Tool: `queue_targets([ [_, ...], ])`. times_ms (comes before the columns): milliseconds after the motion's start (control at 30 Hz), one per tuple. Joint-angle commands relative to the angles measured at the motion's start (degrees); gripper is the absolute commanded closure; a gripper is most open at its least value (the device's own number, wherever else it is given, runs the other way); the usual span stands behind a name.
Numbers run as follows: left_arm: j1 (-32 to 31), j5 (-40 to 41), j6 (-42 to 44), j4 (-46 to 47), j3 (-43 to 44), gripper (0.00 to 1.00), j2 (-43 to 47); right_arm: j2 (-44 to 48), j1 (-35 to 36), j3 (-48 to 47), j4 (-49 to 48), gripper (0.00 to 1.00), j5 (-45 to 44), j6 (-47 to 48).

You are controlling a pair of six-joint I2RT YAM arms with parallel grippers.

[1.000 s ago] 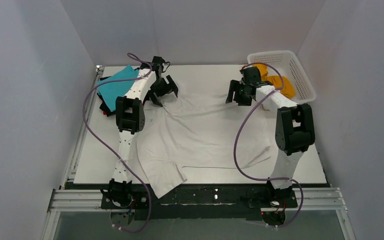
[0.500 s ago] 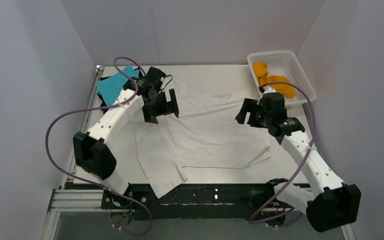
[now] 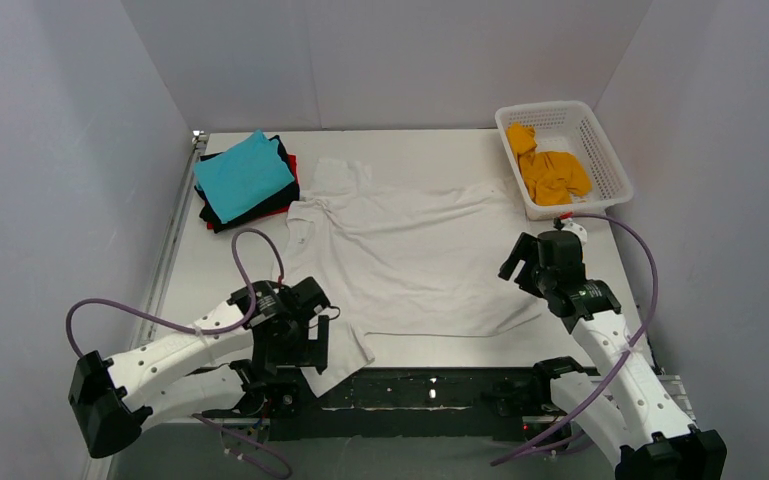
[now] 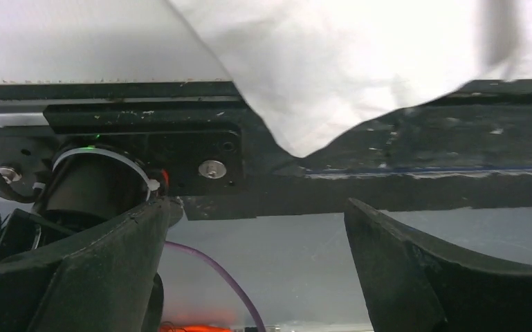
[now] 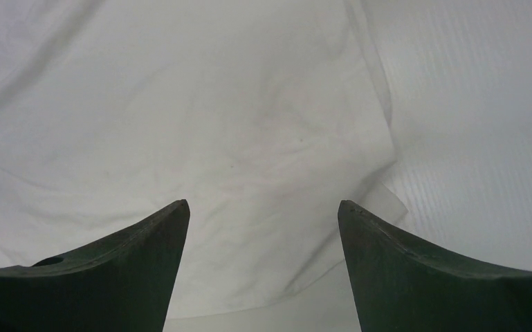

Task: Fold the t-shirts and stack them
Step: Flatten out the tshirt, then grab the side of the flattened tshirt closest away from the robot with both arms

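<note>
The t-shirt's corner (image 3: 342, 362) droops loosely over the front edge, so the white t-shirt's near side (image 3: 430, 318) will fold over onto the rest of the shirt when the robot carries both near corners outward over the table.
The large white t-shirt (image 3: 410, 260) lies spread flat across the middle of the table, and its near left corner (image 4: 332, 83) hangs over the front edge. My left gripper (image 3: 300, 355) is open and empty, low at that corner, with its jaws (image 4: 259, 207) past the table edge. My right gripper (image 3: 518, 268) is open and empty just above the shirt's right hem (image 5: 214, 124). A teal t-shirt (image 3: 245, 175) lies on a black one (image 3: 250, 208) at the back left. A red one shows at the stack's right edge. An orange t-shirt (image 3: 553, 172) lies in the basket.
The white lattice basket (image 3: 560, 106) stands at the back right corner. The black front rail and arm base (image 4: 145, 166) are right under my left gripper. Grey walls close in the left, right and back sides. Bare table (image 5: 477, 138) shows right of the hem.
Both arms have swung back from the shirt's far edge to the near side. The left gripper is now at the near left corner, the right at the right hem. The shirt's collar end lies flat.
</note>
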State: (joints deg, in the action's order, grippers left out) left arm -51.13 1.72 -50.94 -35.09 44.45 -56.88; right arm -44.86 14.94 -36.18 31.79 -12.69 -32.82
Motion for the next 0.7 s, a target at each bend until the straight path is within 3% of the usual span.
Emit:
queue_targets([
  [0,-3.5,2.5,-6.9,-0.6,-7.2,0.03,1.7,1.3,-2.3,1.1,0.5,0.13,-5.3,-7.5],
  [233,-8.0,2.3,-6.8,13.8,-11.9,0.16,-3.6,-0.1,-8.3,1.8,0.8,0.16,0.7,-10.9],
  [467,-11.0,1.1,-6.9,13.3,-11.4,0.29,-8.9,0.9,-9.8,3.1,-0.4,0.18,1.5,-13.5],
  [667,-13.2,-0.5,-5.7,12.2,-11.7,0.33,-11.7,5.1,-10.1,3.2,1.6,0.18,-1.4,-16.2],
])
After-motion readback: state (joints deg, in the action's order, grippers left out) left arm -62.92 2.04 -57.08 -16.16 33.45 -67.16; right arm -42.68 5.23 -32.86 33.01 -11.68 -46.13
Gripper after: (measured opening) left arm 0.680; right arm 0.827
